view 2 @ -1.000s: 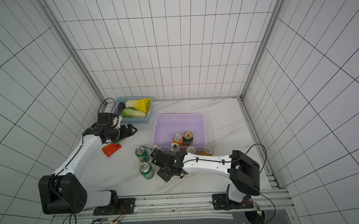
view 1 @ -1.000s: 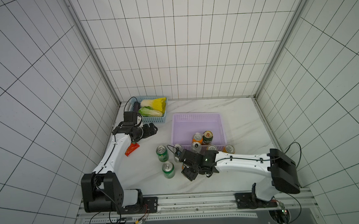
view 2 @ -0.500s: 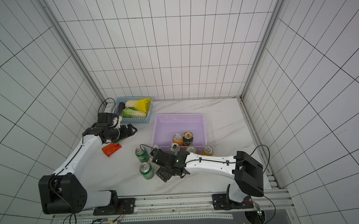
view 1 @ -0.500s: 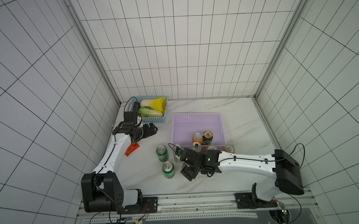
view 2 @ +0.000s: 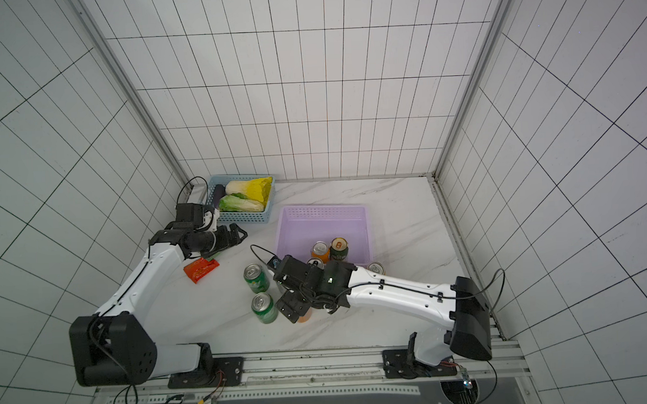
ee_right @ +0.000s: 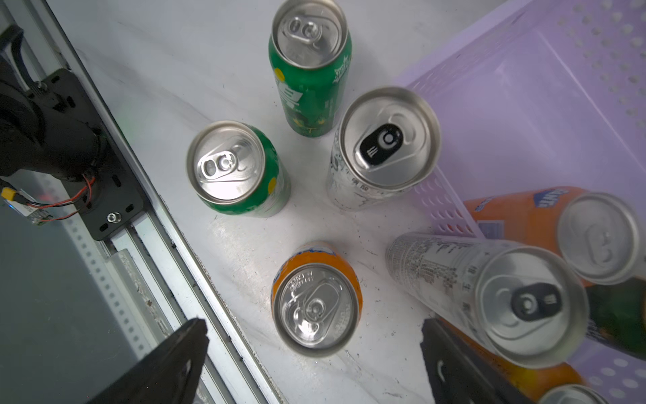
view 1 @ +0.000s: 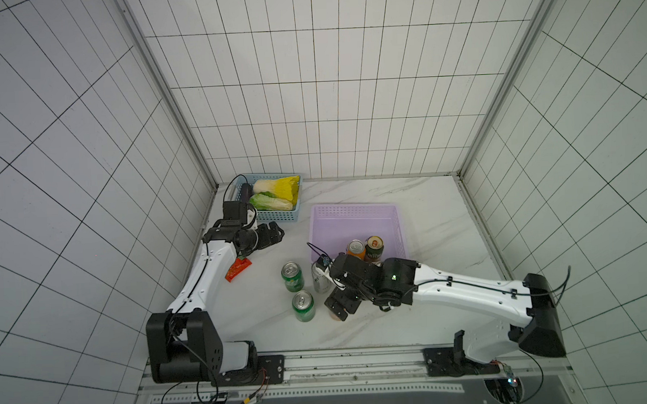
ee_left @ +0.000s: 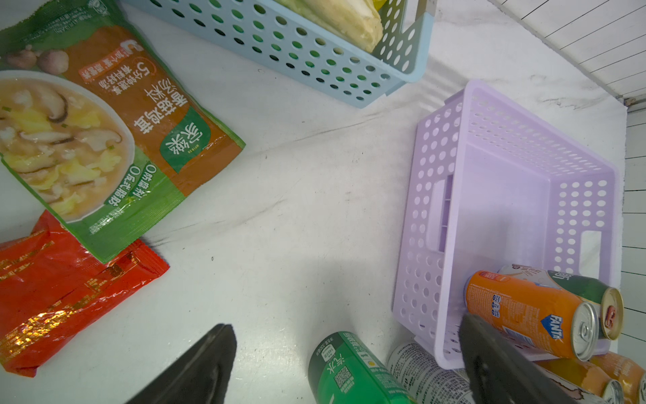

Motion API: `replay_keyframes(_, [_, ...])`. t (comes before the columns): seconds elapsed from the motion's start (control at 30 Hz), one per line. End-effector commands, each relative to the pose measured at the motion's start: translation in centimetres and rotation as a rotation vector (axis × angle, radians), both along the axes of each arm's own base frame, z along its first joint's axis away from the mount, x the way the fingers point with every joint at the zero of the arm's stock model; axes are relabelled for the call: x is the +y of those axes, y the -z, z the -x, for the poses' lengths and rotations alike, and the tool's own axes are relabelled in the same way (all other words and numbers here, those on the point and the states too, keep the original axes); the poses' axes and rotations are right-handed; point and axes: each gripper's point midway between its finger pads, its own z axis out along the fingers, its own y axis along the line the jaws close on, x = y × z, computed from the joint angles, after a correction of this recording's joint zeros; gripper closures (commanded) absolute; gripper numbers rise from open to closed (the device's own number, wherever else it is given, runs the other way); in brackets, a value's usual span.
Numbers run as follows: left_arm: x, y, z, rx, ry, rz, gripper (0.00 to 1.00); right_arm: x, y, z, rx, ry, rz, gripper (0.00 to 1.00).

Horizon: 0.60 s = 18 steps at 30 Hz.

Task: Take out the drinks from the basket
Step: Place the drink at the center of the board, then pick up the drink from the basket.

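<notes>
The can stands upright with free space [view 2: 358,248] toward the side of the lilac basket, so my right gripper keeps moving toward the dark green can [view 2: 338,249] until its fingers are around it.
The lilac basket [view 1: 356,216] holds an orange can [view 1: 355,249] and a dark green, gold-topped can [view 1: 374,247], both upright. My right gripper [ee_right: 314,335] hangs open over another orange can [ee_right: 316,307], which stands free on the table between the spread fingers; in a top view only that can's edge [view 2: 305,317] shows under the gripper [view 2: 293,307]. Two green cans [view 1: 292,276] [view 1: 303,305] and a silver can [view 1: 320,282] stand in front of the basket. My left gripper [view 1: 276,233] is open and empty, left of the basket.
A light blue basket [view 1: 277,212] with cabbages stands at the back left. A red packet [view 1: 238,268] and a green soup packet [ee_left: 105,140] lie beside the left arm. A second silver can [ee_right: 507,293] and an orange can [view 2: 375,269] stand by the basket's front wall. The table's front rail [ee_right: 195,252] runs close by.
My right gripper has opened wide and let go of the orange can, which now stands on the table. The left arm has not moved.
</notes>
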Motion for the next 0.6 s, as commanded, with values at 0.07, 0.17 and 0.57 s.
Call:
replay_keyframes(0.07, [0.2,0.2,-0.2,-0.007,0.006,-0.011,0.02,-2.8,-3.8,-2.4,-0.027,0.046,0.005,0.0])
replay_keyframes(0.17, [0.2,0.2,-0.2,-0.007,0.007,-0.01,0.02,-4.0,-5.3,-4.3,-0.038,0.095,-0.013,0.0])
replay_keyframes(0.57, [0.2,0.1,-0.2,-0.008,0.008,-0.008,0.02,-11.4,-5.4,-11.4,-0.016,0.312,0.082,0.0])
